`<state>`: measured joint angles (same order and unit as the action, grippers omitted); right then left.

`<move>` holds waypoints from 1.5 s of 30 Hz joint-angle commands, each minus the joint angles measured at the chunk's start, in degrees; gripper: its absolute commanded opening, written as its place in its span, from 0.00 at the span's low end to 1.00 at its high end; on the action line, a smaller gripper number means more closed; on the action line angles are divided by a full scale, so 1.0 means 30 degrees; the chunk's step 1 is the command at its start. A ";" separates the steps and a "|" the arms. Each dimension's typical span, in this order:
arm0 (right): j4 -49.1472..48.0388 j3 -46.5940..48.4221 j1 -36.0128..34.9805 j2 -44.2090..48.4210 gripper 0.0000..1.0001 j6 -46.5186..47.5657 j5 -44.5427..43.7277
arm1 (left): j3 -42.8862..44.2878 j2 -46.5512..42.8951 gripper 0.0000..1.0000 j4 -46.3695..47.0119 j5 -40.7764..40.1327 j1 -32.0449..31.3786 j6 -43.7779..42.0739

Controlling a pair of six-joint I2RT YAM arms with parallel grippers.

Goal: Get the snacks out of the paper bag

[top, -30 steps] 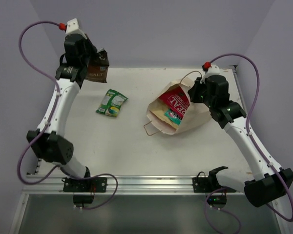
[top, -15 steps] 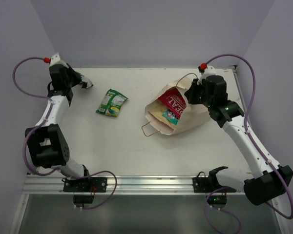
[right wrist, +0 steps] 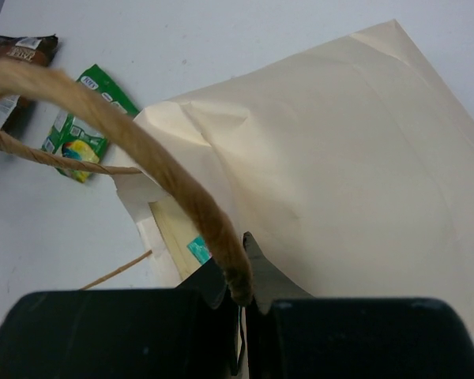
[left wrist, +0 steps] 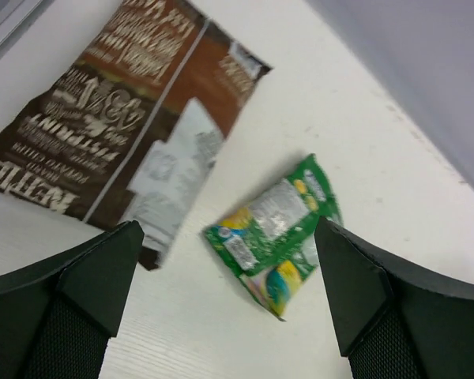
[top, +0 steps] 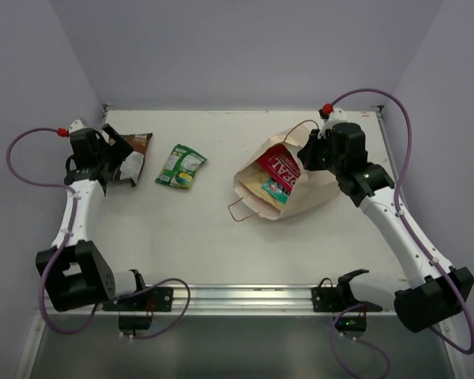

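Observation:
The robot's right gripper is holding the bag's opening (top: pixel 262 183) open around the magenta packet, so its left gripper should continue into the bag's opening and close on that packet (top: pixel 280 167).
The paper bag (top: pixel 312 189) lies on its side at the right of the table, mouth toward the left. A magenta "REAL" packet (top: pixel 281 167), a cream packet (top: pixel 260 186) and a teal packet (top: pixel 279 189) show in its mouth. My right gripper (top: pixel 313 150) (right wrist: pixel 245 296) is shut on the bag's upper cord handle (right wrist: pixel 142 150), holding the mouth up. The dark brown packet (top: pixel 133 158) (left wrist: pixel 118 118) lies at the far left, just beyond my open left gripper (top: pixel 114 158) (left wrist: pixel 229 304), which has nothing between its fingers. The small green packet (top: pixel 180 166) (left wrist: pixel 276 229) lies to its right.
The bag's lower handle (top: pixel 241 209) loops out onto the table toward the middle. The table's back edge and purple wall run close behind the brown packet. The left arm's cable (top: pixel 24 170) hangs over the left table edge.
My left arm swung down from high at the back left to the table's left side. Its gripper opened and let go of the dark brown packet. The right arm barely moved.

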<state>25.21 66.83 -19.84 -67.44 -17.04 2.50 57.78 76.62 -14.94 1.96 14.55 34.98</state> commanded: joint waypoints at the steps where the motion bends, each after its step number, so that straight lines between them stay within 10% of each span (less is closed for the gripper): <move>1: 0.0793 0.1248 -0.0038 0.0214 0.00 0.0464 -0.0774 | 0.0399 -0.3324 1.00 -0.1553 0.1221 -0.2227 0.1492; 10: 0.1938 0.2304 -0.0273 0.0127 0.00 0.0435 -0.1888 | -0.0012 -0.3514 0.99 0.1548 -0.0677 -1.6604 0.8168; 16: 0.1704 0.2334 -0.0331 0.0038 0.00 0.0143 -0.2006 | 0.1301 0.0756 0.97 0.5005 -0.4135 -2.2037 1.0486; 45: 0.0151 -0.0039 -0.0332 0.1035 0.00 -0.1147 -0.0516 | 0.7304 1.0813 0.85 0.6388 -0.6011 -2.2105 1.1866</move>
<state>27.64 67.40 -20.88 -65.80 -19.29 -0.38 75.16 107.48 3.53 -12.73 -52.45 69.52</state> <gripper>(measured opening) 0.018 0.866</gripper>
